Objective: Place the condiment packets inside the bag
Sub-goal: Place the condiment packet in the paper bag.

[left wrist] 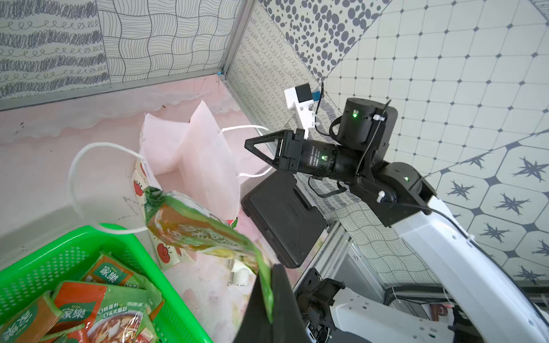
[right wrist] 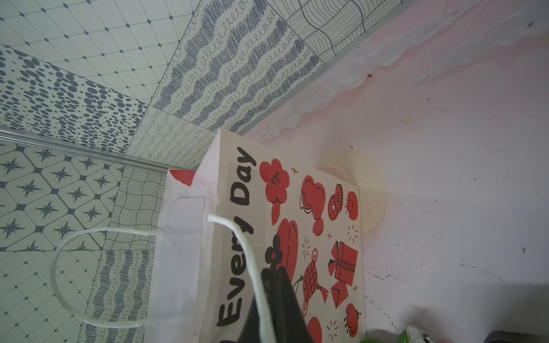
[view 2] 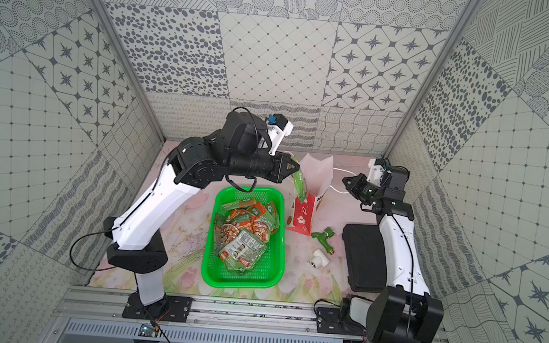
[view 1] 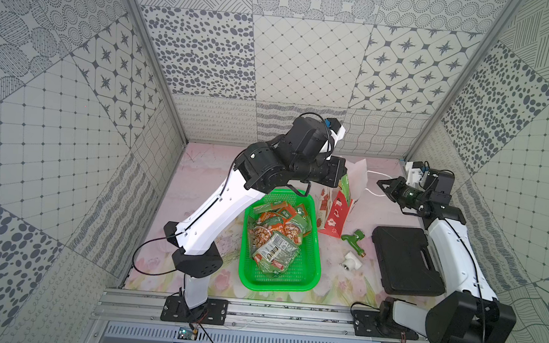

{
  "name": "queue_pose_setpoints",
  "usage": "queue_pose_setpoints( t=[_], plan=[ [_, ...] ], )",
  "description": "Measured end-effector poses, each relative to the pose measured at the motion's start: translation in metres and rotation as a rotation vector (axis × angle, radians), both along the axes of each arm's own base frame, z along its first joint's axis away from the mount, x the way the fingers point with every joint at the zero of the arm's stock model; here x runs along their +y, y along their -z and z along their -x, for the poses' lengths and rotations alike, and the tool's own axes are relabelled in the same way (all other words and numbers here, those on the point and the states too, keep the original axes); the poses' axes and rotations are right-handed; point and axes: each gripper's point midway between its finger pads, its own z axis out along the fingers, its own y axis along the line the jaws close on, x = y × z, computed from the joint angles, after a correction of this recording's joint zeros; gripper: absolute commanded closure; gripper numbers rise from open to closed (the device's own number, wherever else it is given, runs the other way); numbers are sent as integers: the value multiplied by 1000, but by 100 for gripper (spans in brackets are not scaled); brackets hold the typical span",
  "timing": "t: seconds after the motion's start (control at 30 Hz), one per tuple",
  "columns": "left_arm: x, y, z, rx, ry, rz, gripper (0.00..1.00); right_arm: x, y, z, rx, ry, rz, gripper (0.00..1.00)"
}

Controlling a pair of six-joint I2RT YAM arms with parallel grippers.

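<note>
The packet hanging loose end down point(view 2: 301, 188) is at the bag's wide opening, so my left gripper should keep going toward the opening's middle point(view 2: 314, 174) and let go there.
The bag point(view 1: 338, 214) stands upright to the right of the basket, red front, white inside point(left wrist: 190, 154). My left gripper point(view 1: 341, 174) point(left wrist: 271, 270) is shut on one edge of a green and orange condiment packet point(left wrist: 196, 228). That packet point(view 2: 300, 184) hangs over the near rim of the bag's open mouth. Several more condiment packets point(view 1: 276, 239) lie piled in the green basket point(view 1: 277, 288). To the right of the bag, my right gripper point(view 1: 380, 183) point(right wrist: 274, 270) is shut. The bag's white cord handle point(right wrist: 237, 240) lies along one of its fingers.
A black case point(view 1: 407, 259) lies flat on the right, under the right arm. A green tap fitting point(view 1: 355, 237) and a white pipe elbow point(view 1: 351, 260) lie between the case and the basket. The second cord handle point(left wrist: 77, 166) hangs towards the basket.
</note>
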Motion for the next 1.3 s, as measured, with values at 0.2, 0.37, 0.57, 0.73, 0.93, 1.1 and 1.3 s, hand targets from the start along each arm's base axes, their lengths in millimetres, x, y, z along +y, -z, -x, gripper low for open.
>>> queue_pose_setpoints(
  t=[0.2, 0.37, 0.57, 0.73, 0.93, 1.1, 1.3],
  plan=[
    [-22, 11, -29, -17, -2, 29, 100, 0, 0, 0, -1, 0, 1, 100],
    [-31, 26, -60, -16, -24, 40, 100, 0, -1, 0, -4, 0, 1, 100],
    [-43, 61, -88, 25, -28, 18, 100, 0, -1, 0, -4, 0, 1, 100],
    [-46, 80, -95, 62, -17, -3, 52, 0, -1, 0, -4, 0, 1, 100],
    [-38, 69, -88, 65, -7, 7, 38, 0, -1, 0, -4, 0, 1, 100],
    [-22, 42, -68, 49, 3, 26, 30, 0, -1, 0, -4, 0, 1, 100],
    [5, 41, -34, 58, 10, -15, 18, 0, -1, 0, -4, 0, 1, 100]
  ],
)
